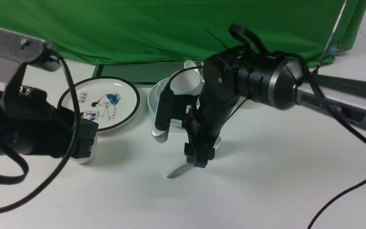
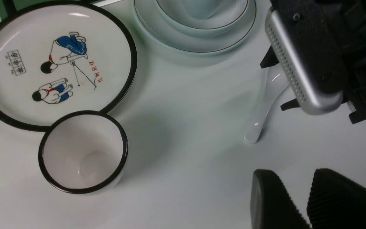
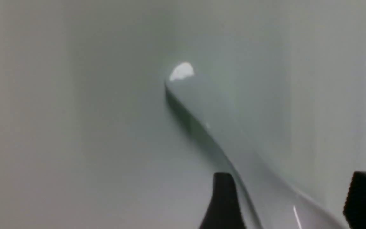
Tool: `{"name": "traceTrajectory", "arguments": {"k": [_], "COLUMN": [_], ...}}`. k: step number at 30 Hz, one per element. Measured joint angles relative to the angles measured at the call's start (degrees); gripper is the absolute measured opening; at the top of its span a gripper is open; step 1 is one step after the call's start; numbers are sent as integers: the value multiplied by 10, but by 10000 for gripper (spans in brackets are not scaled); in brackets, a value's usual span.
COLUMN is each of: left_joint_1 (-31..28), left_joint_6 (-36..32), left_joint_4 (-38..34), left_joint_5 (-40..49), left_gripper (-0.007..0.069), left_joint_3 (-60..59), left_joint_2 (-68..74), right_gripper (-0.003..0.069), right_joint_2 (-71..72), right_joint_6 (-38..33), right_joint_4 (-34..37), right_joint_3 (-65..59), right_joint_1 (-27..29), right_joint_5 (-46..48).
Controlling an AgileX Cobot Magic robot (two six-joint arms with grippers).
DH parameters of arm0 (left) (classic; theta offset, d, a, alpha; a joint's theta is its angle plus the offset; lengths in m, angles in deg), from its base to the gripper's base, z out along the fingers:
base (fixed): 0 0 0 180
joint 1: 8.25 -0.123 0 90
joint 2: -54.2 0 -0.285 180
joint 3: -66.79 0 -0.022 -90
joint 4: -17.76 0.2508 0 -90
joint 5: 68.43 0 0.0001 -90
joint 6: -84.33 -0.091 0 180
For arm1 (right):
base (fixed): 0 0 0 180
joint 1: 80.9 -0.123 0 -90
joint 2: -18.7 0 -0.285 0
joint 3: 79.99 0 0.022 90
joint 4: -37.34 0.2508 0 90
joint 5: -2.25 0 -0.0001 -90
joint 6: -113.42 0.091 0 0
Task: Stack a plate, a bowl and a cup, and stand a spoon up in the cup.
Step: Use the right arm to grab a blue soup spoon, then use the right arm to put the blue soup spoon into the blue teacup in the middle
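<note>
The spoon's slim handle (image 1: pixel 179 170) is narrower than the light-blue cup's opening (image 1: pixel 186 80), so I expect the spoon to lean on the cup's rim when I lower it in.
The pale plate (image 1: pixel 152 99), the bowl (image 1: pixel 161 90) and the light-blue cup (image 1: pixel 186 83) stand stacked at the back centre. They also show in the left wrist view: plate (image 2: pixel 233 43), bowl (image 2: pixel 222 23), cup (image 2: pixel 202 6). A whitish rounded piece rises behind the cup's far rim; I cannot tell what it is. The plain whitish spoon (image 1: pixel 175 172) lies flat on the table in front of the stack. My right gripper (image 1: pixel 199 159) is down over it, open, with the handle (image 3: pixel 208 114) between its fingers. My left gripper (image 2: pixel 297 181) is partly open and empty, above the table at the left.
A white black-rimmed plate with cartoon figures (image 1: pixel 124 95) lies left of the stack. A white black-rimmed cup (image 2: pixel 83 149) stands in front of it, under my left arm. A green cloth (image 1: pixel 138 28) closes the back. Black cables hang at the front left and right.
</note>
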Motion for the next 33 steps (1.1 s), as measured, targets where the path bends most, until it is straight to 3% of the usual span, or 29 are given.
{"name": "traceTrajectory", "arguments": {"k": [7, 10, 12, 16, 26, 33], "left_joint_1": [0, 0, 0, 0, 0, 0], "left_joint_6": [0, 0, -1, -1, -1, -1], "left_joint_4": [0, 0, 0, 0, 0, 0], "left_joint_5": [0, 0, 0, 0, -2, -16], "left_gripper": [153, 155, 158, 160, 163, 165], "left_joint_3": [0, 0, 0, 0, 0, 0], "left_joint_2": [0, 0, 0, 0, 0, 0], "right_gripper": [502, 379, 242, 76, 76, 76], "right_joint_2": [-29, -33, -33, -33, 43, 60], "right_joint_6": [5, 12, 37, 70, 89, 91], "right_joint_4": [-7, -3, 10, 22, 123, 210], "right_joint_3": [-3, -4, -4, -4, -4, -4], "right_joint_1": [-4, -4, -4, -4, -3, 7], "right_joint_5": [-17, -17, -19, -28, -73, -336]}}
